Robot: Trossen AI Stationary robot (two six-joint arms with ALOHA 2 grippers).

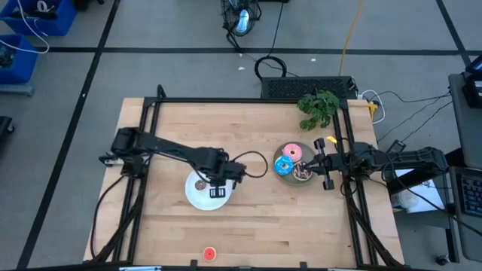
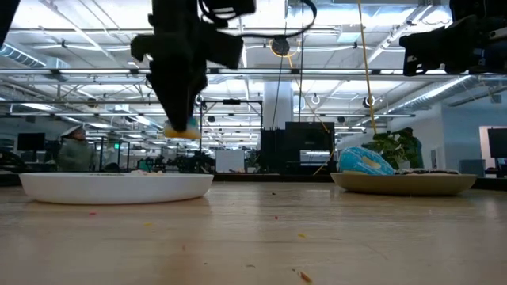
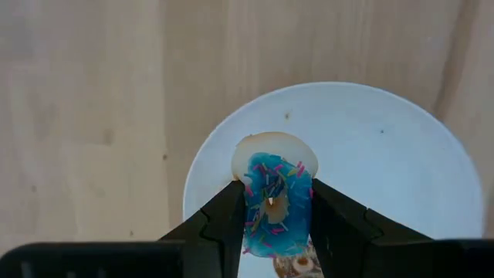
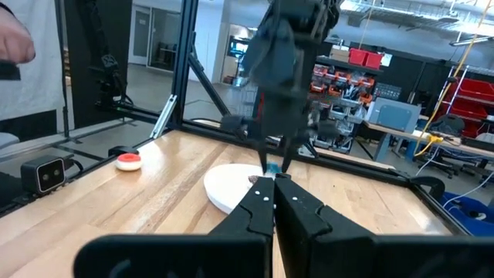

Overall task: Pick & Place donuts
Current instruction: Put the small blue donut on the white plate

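The small blue donut (image 3: 276, 207) is hanging with its iced side up above clear space on the white plate (image 3: 332, 127), so the robot's left gripper keeps going down until the donut rests there.
My left gripper (image 1: 216, 183) hangs over the white plate (image 1: 197, 199), shut on a small blue-iced sprinkled donut (image 3: 276, 202), which also shows in the low view as a small blue spot under the gripper. A tiny brown donut (image 1: 200, 184) lies on that plate. The grey plate (image 1: 286, 179) carries a larger blue donut (image 1: 284, 165), a pink donut (image 1: 292, 152) and a brown one (image 1: 303, 173). A red donut (image 1: 208, 254) lies flat on the table near its near edge. My right gripper (image 1: 324, 162) is shut and held up beside the grey plate's right rim, touching nothing. My left gripper pinches the small blue donut by two opposite sides of its ring (image 3: 251, 205) between the two fingers (image 3: 224, 220). The fingers come from above, pointing down. The donut is lifted clear above the white plate (image 2: 115, 186), with its iced face turned toward the wrist camera.
Bare wood lies between the two plates and along the near edge. A green plant (image 1: 318, 105) stands at the far right corner by a black box (image 1: 305, 86). Black frame rails (image 1: 143, 158) run along the table's sides. A person (image 4: 15, 54) stands beyond the table.
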